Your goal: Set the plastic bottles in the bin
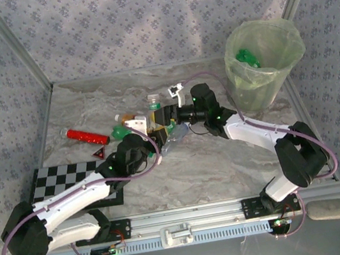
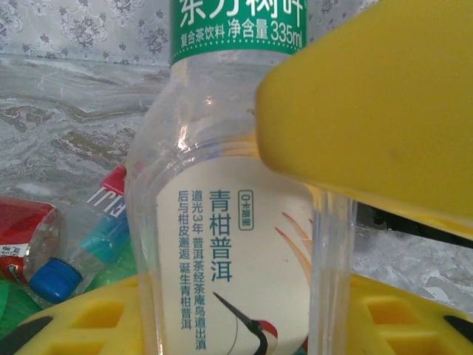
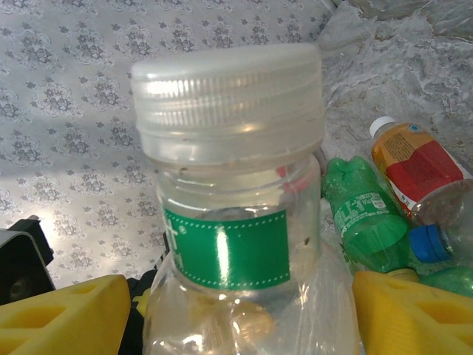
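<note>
The clear bottle (image 2: 235, 244) is in my left gripper, far from the bin, so my right gripper should close below the bottle's neck (image 3: 244, 318) before my left gripper lets go.
A clear plastic bottle (image 1: 152, 104) with a white cap and green neck label stands between both grippers at mid table. My left gripper (image 1: 154, 140) is shut on its body; in the left wrist view the bottle (image 2: 214, 185) sits between the yellow fingers (image 2: 369, 111). My right gripper (image 3: 244, 318) straddles the same bottle (image 3: 229, 244) below its neck, fingers (image 3: 406, 310) close on either side, a thin gap on the left. More bottles lie left of it: red (image 1: 87, 136), green (image 1: 119, 132), orange (image 1: 128, 117). The bin (image 1: 290, 50) stands at the back right.
A black-and-white checkerboard (image 1: 62, 180) lies under the left arm. Green bottles (image 1: 249, 58) lie inside the bin's pale green bag. Patterned walls close in the table on three sides. A blue-capped bottle (image 2: 74, 259) lies close beside the held one.
</note>
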You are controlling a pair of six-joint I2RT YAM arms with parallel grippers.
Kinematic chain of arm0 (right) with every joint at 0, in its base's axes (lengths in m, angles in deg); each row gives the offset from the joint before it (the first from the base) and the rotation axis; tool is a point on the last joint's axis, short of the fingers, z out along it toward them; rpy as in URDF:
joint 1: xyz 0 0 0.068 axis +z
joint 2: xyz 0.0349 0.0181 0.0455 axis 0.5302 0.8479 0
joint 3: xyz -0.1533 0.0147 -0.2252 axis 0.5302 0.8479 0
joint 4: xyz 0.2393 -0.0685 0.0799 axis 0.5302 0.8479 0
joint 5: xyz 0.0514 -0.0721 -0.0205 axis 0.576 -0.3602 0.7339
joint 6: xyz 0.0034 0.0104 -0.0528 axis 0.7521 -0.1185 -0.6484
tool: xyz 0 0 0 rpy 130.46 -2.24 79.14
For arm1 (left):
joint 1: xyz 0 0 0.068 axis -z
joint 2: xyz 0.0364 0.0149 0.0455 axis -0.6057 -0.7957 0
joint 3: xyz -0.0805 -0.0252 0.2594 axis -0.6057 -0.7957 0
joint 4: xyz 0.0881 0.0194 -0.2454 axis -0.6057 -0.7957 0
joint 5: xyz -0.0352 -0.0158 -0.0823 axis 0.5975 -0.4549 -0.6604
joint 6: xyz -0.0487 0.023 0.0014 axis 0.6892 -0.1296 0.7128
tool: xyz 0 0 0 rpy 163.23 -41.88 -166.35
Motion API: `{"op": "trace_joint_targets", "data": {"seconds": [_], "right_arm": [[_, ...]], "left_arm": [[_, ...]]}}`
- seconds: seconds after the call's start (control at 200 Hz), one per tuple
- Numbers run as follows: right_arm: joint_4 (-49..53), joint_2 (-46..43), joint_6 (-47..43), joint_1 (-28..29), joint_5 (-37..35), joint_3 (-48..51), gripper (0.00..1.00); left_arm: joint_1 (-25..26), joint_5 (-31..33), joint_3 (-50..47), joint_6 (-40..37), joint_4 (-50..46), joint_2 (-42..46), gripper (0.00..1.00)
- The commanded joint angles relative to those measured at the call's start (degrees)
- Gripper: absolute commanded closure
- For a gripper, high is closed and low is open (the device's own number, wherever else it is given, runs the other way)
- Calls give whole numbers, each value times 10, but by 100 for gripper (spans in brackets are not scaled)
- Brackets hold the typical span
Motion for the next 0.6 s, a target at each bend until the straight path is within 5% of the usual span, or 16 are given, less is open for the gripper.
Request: {"op": "trace_joint_targets", "data": {"seconds": [0.0,0.215,0.375,0.595], "right_arm": [[7,9,-11,4,10,-22,21],[45,19,-31,11,-5,-32,22],[51,21,-32,11,-14,-32,37],[97,7,-75,-4,-31,-48,45]], "left_arm": [[1,-8,18,-8,24,4,54],[1,-16,21,-9,25,1,54],[1,-14,21,-9,25,4,52],[0,4,22,-3,20,7,30]]}}
